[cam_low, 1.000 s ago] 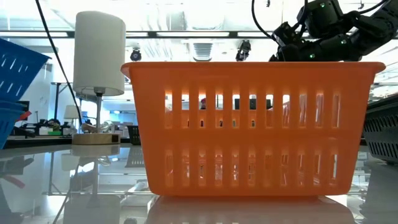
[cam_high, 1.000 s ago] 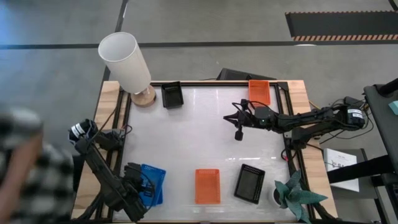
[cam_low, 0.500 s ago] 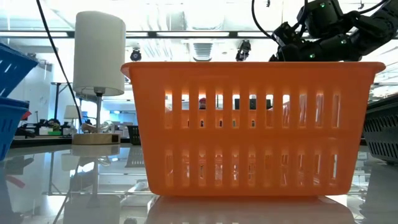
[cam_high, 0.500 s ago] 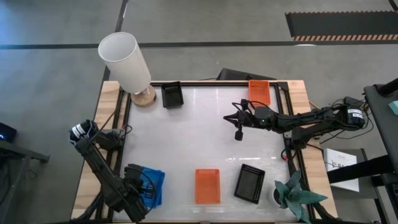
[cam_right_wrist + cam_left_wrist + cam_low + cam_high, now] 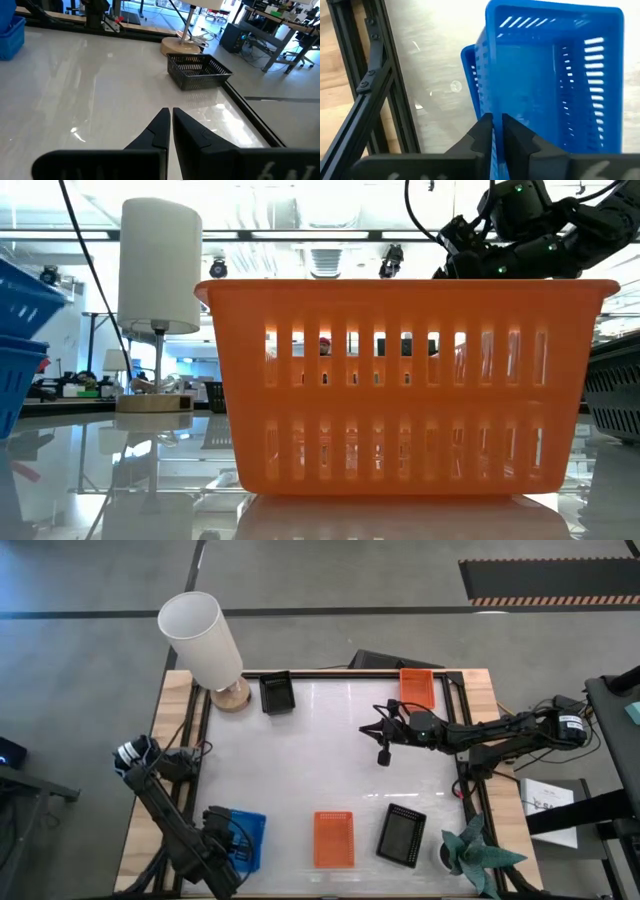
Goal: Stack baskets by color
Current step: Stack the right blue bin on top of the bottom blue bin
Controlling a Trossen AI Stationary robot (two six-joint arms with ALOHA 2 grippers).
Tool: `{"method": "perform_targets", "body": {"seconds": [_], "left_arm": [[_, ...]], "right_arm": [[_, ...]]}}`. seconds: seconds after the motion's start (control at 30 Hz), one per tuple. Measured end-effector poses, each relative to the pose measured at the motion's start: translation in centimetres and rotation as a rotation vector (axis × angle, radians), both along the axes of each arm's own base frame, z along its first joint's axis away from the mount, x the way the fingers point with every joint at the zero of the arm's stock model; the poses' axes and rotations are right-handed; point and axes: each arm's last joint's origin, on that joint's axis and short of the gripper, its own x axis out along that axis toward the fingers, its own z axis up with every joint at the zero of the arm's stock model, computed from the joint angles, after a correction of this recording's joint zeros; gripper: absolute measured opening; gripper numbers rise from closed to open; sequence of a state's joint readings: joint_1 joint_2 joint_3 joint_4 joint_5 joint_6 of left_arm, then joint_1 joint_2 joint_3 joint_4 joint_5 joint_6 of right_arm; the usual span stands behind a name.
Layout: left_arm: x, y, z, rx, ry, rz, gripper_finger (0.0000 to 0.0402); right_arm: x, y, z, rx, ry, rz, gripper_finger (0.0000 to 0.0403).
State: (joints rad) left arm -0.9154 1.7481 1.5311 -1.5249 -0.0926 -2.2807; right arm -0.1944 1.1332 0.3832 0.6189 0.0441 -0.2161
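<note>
The upper blue basket (image 5: pixel 532 75) sits crooked over the lower basket's rim (image 5: pixel 468 65). My left gripper should turn the upper one square, then grip its rim again and seat it level.
Two blue baskets (image 5: pixel 245 837) sit nested at the table's near left. My left gripper (image 5: pixel 496 125) points down at them and is shut on the upper one (image 5: pixel 555 75). The rim of the lower one (image 5: pixel 468 65) shows beside it. An orange basket (image 5: pixel 333 838) and a black basket (image 5: pixel 401 834) rest on their bottoms near the front edge. Another orange basket (image 5: pixel 418 687) and another black one (image 5: pixel 277 692) stand at the far edge. My right gripper (image 5: pixel 384 753) hangs shut above the table's right half, touching nothing. My left gripper pinches one long wall (image 5: pixel 496 137) of the upper blue basket, one finger (image 5: pixel 512 132) inside the basket and the other (image 5: pixel 482 132) outside. The fingers come from above, pointing down. The basket sits slightly tilted in the lower blue basket (image 5: pixel 18 370).
A white lampshade on a wooden base (image 5: pixel 205 640) stands at the far left corner. A green plant (image 5: pixel 475 855) is at the near right corner. A dark metal frame (image 5: pixel 375 85) runs along the table's left edge, next to the blue baskets.
The upper blue basket has sunk and tipped closer to level, settling into the lower blue basket, with my left gripper still on its wall. A person's checkered sleeve at the left has gone out of view.
</note>
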Motion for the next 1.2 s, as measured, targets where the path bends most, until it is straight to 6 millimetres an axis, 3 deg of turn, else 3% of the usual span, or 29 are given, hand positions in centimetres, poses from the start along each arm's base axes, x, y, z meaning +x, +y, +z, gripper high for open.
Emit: {"method": "perform_targets", "body": {"seconds": [0.43,0.57,0.8,1.2], "left_arm": [[0.2,0.1,-0.3,0.018,-0.006,-0.006,0.0111],[0.1,0.1,-0.6,0.024,-0.001,-0.007,0.0089],[-0.1,0.3,-1.4,0.024,0.029,-0.003,0.0007],[-0.3,0.8,-0.4,-0.008,0.006,0.000,0.0001]], "right_arm": [[0.0,0.0,0.0,0.006,-0.001,-0.002,0.0013],[0.0,0.0,0.0,0.006,-0.001,-0.001,0.0013],[0.0,0.0,0.0,0.005,-0.002,-0.001,0.0013],[0.0,0.0,0.0,0.003,-0.001,-0.001,0.0013]]}}
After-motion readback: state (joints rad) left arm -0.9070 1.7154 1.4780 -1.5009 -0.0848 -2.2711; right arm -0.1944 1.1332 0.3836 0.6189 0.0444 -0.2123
